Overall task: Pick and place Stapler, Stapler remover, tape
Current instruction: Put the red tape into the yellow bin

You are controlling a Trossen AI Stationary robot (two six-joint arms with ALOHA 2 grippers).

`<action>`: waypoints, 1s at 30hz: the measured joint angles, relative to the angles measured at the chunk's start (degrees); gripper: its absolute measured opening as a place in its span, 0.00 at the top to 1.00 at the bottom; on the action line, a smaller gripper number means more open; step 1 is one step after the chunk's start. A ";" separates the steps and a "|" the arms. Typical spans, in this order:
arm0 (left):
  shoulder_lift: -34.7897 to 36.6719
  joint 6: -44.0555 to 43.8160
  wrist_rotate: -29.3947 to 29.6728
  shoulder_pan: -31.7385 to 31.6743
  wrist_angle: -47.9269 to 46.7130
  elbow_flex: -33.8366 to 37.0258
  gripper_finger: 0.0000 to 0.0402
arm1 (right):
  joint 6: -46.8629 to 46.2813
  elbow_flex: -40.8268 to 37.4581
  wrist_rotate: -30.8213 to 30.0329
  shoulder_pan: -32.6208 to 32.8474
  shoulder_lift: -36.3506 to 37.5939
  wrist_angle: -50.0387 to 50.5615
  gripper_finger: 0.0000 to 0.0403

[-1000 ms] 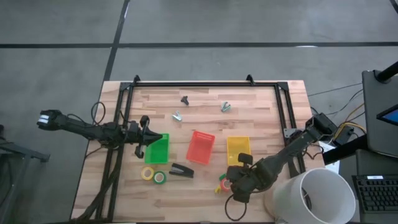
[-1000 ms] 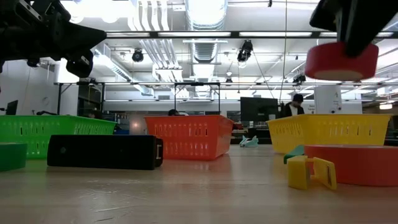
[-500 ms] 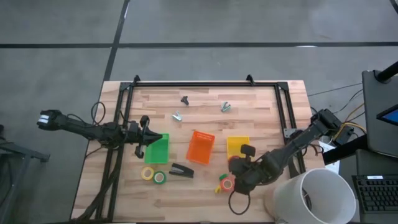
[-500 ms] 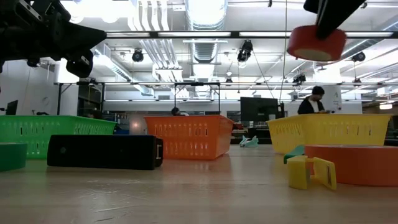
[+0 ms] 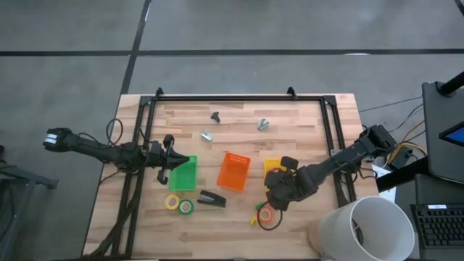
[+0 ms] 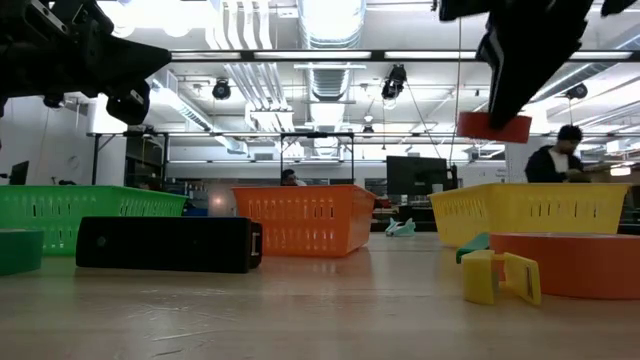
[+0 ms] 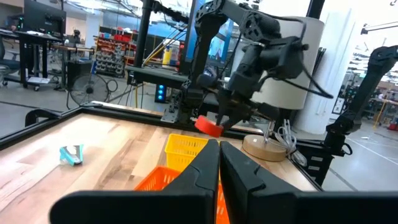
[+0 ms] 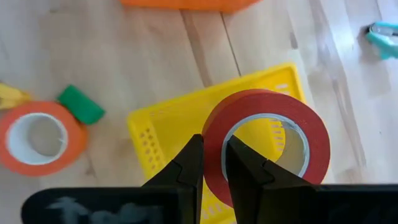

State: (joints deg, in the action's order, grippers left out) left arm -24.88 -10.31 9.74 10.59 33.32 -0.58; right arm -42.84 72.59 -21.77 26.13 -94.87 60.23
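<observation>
The red tape roll (image 6: 494,127) is hanging clear above the empty yellow bin (image 6: 532,212). My right gripper should keep lowering the roll until it is inside the bin's sides, and then let go.
My right gripper (image 8: 214,148) is shut on a red tape roll (image 8: 264,146) and hovers above the yellow bin (image 8: 163,127); in the low view the roll (image 6: 495,127) hangs over the bin (image 6: 530,210). An orange tape roll (image 5: 266,214) lies flat on the table near it. The black stapler (image 5: 212,199) lies on its side in front of the orange bin (image 5: 233,172). A yellow roll (image 5: 172,202) and a green roll (image 5: 186,207) lie flat to its left. My left gripper (image 5: 171,161) waits shut at the green bin (image 5: 184,174). My right gripper pinches the red roll's wall (image 8: 212,127), one finger (image 8: 249,168) inside the centre hole and the other (image 8: 186,168) outside. The fingers come from above, pointing down. The roll is lifted clear and sits tilted under the fingers, above the yellow bin.
Three small staple removers lie toward the far edge: a dark one (image 5: 215,116), a silver one (image 5: 207,135) and a teal one (image 5: 263,125). A black frame (image 5: 225,98) borders the table. A white bucket (image 5: 362,230) stands by the near right corner.
My right gripper has carried the red roll toward the table's far edge, from beside the orange roll to above the yellow bin. It has stayed shut on the roll, which now shows more edge-on in the low view.
</observation>
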 joint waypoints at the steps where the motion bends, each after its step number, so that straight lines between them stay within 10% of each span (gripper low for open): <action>1: -0.02 0.00 0.00 -0.02 0.02 0.00 0.96 | 0.32 -0.56 0.48 -0.57 0.00 -0.23 0.88; 30: -0.01 0.00 -0.02 -0.01 0.01 0.01 0.96 | 9.45 -15.64 12.33 -11.15 0.00 -15.83 0.87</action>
State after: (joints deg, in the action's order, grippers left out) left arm -24.89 -10.31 9.72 10.58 33.33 -0.57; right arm -33.39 56.95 -9.45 14.98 -94.87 44.40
